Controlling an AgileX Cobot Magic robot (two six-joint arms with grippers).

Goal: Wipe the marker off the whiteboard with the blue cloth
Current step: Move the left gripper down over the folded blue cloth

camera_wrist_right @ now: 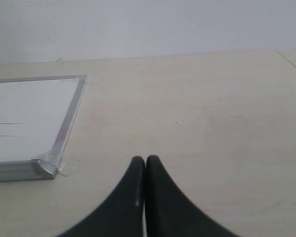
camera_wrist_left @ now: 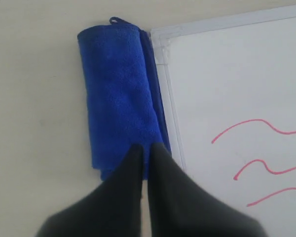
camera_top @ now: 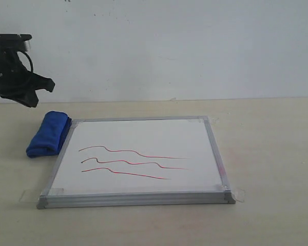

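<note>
The left gripper's fingers are still too close together to span the blue cloth's narrow width (camera_wrist_left: 121, 94), so it should keep moving down toward the cloth's middle (camera_top: 49, 134) while opening, until the fingers straddle the cloth and close.
The whiteboard (camera_top: 138, 156) lies flat on the table, silver-framed, with tape at its corners. Three wavy red marker lines (camera_top: 131, 163) cross its middle. A rolled blue cloth (camera_top: 49, 133) lies on the table against the board's left edge. My left gripper (camera_top: 38, 92) hangs in the air above and behind the cloth, apart from it. In the left wrist view, the left gripper (camera_wrist_left: 147, 147) is shut and empty above the blue cloth (camera_wrist_left: 118, 94), beside the whiteboard (camera_wrist_left: 237, 84). My right gripper (camera_wrist_right: 145, 160) is shut and empty over bare table, to the right of the whiteboard (camera_wrist_right: 29, 113) corner.
A pale wall (camera_top: 169, 46) rises behind the beige table (camera_top: 267, 154). Clear tape (camera_top: 238, 195) sticks out from the board's near right corner. The right arm does not show in the exterior view.
</note>
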